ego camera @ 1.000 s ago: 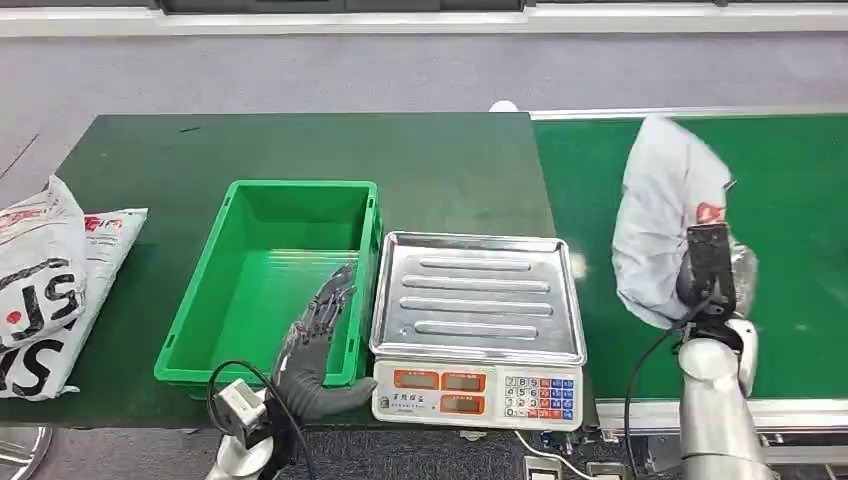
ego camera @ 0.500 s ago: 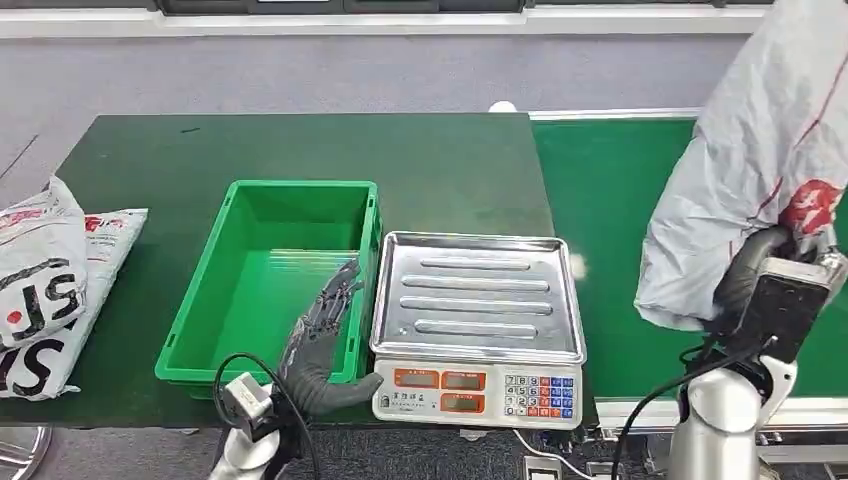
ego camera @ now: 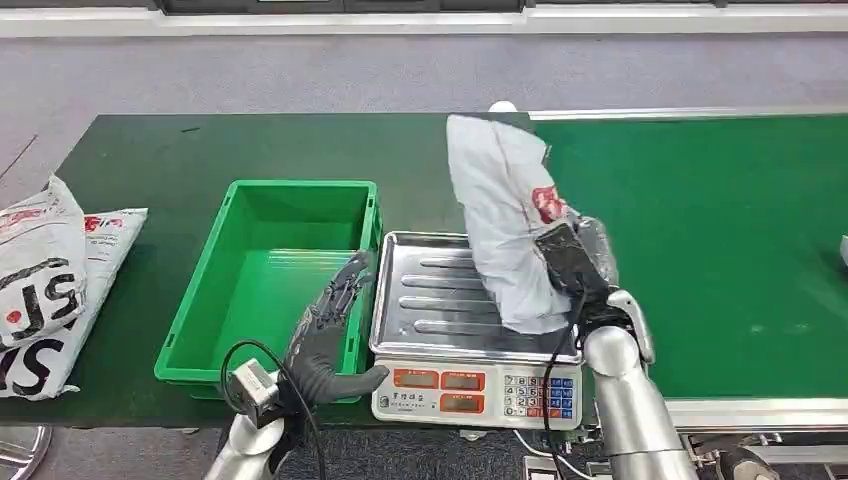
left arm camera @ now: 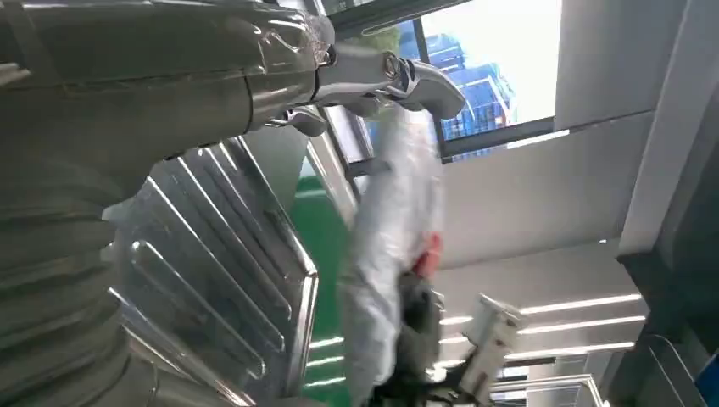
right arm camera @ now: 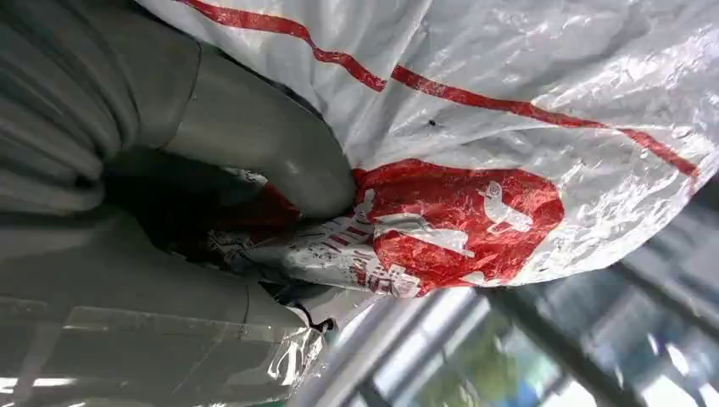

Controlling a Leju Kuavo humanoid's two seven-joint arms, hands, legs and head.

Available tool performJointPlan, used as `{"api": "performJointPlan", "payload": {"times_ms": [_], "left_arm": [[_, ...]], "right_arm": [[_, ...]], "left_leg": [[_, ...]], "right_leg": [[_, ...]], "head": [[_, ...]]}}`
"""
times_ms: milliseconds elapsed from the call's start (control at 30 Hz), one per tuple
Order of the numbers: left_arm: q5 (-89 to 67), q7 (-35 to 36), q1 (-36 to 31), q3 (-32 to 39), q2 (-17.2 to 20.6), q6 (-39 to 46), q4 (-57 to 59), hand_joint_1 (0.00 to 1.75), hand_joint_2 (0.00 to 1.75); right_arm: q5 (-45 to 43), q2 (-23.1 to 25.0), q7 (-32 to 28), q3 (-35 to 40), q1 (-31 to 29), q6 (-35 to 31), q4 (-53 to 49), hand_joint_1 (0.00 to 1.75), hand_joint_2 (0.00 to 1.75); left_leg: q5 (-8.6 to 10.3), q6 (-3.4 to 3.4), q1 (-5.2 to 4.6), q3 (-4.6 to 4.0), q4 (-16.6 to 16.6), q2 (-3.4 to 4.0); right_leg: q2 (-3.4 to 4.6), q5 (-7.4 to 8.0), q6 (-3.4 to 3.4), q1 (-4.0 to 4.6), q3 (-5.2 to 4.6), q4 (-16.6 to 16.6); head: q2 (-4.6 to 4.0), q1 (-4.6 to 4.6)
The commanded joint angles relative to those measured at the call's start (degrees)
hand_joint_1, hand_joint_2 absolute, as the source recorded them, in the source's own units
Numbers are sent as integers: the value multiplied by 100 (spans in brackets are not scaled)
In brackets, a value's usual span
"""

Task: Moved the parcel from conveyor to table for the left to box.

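The white parcel will bend and sag at both ends when I carry it by its middle, because the crinkled wrap dents where my right gripper presses.
A white plastic parcel with red print hangs upright over the right half of the steel scale tray; my right hand grips it from the side. Up close, the thumb presses into the crinkled white and red wrap of the parcel. The parcel also stands beyond the ribbed tray in the left wrist view. My left hand rests open against the near right corner of the green box, fingers spread, holding nothing.
The scale's keypad front faces me at the table edge. Two printed white bags lie at the far left of the dark green table. The green conveyor belt runs on the right.
My right hand has swung the parcel left, off the conveyor side and over the scale tray. The left hand has barely shifted by the box.
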Motion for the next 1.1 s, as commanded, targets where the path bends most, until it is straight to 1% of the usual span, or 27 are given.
{"api": "performJointPlan", "payload": {"times_ms": [33, 100, 333, 500, 567, 633, 733, 800, 867, 1100], "left_arm": [[86, -115, -376, -289, 158, -19, 603, 0, 175], [122, -92, -385, -321, 161, 9, 614, 0, 175], [134, -87, -384, -336, 167, 22, 609, 0, 175], [140, -84, -384, -341, 171, 29, 609, 0, 175], [167, -68, -404, -375, 173, 48, 640, 0, 175], [187, -64, -444, -423, 170, 50, 697, 0, 175], [202, -67, -481, -472, 146, 63, 760, 0, 175], [203, -67, -463, -482, 144, 78, 737, 0, 175], [201, -61, -414, -455, 148, 117, 678, 0, 175], [193, -24, -395, -444, 171, 125, 679, 0, 175]], "right_arm": [[118, -2, 16, 1466, -1037, 444, 2832, 175, 175], [72, 3, -56, 1677, -1081, 599, 3038, 175, 175], [27, -28, -73, 1723, -1081, 588, 3022, 175, 175], [0, -33, -82, 1747, -1085, 607, 3017, 175, 175], [-11, -84, -134, 1964, -1102, 756, 3088, 175, 175], [71, -152, -343, 2319, -1126, 887, 3163, 175, 175], [-164, -136, -785, 2488, -1075, 1068, 3149, 175, 175], [-176, -138, -768, 2582, -1057, 1022, 3051, 175, 175], [-171, -129, -643, 2696, -1073, 776, 2923, 175, 175], [-227, -205, -734, 2835, -908, 733, 2486, 175, 175]], "left_leg": [[-1, 0, 3, 17, -10, 21], [2, 0, 4, 23, -17, 26], [1, 0, 1, 13, -8, 5], [8, 0, 1, 22, -18, 16], [3, -1, -1, 21, -7, 16], [3, -1, 1, 26, -9, 13], [4, -1, 5, 33, -11, 16], [2, -2, 3, 37, -9, 23], [-1, -4, 2, 39, -7, 25], [11, -4, 4, 43, -30, 26]], "right_leg": [[18, 6, -4, 4, 13, -12], [21, 11, -6, 5, 15, -19], [2, 3, -3, 3, 8, -10], [7, 11, -6, 4, 13, -20], [9, 6, -5, 1, 8, -7], [7, 7, -6, 2, 14, -10], [8, 12, -9, 7, 20, -16], [15, 10, -9, 8, 21, -12], [18, 9, -9, 9, 20, -9], [14, 20, -11, 15, 27, -33]], "head": [[0, -2], [0, 0], [0, 0], [0, 0], [0, 0], [0, 0], [0, 0], [0, 0], [0, 0], [0, 0]]}}
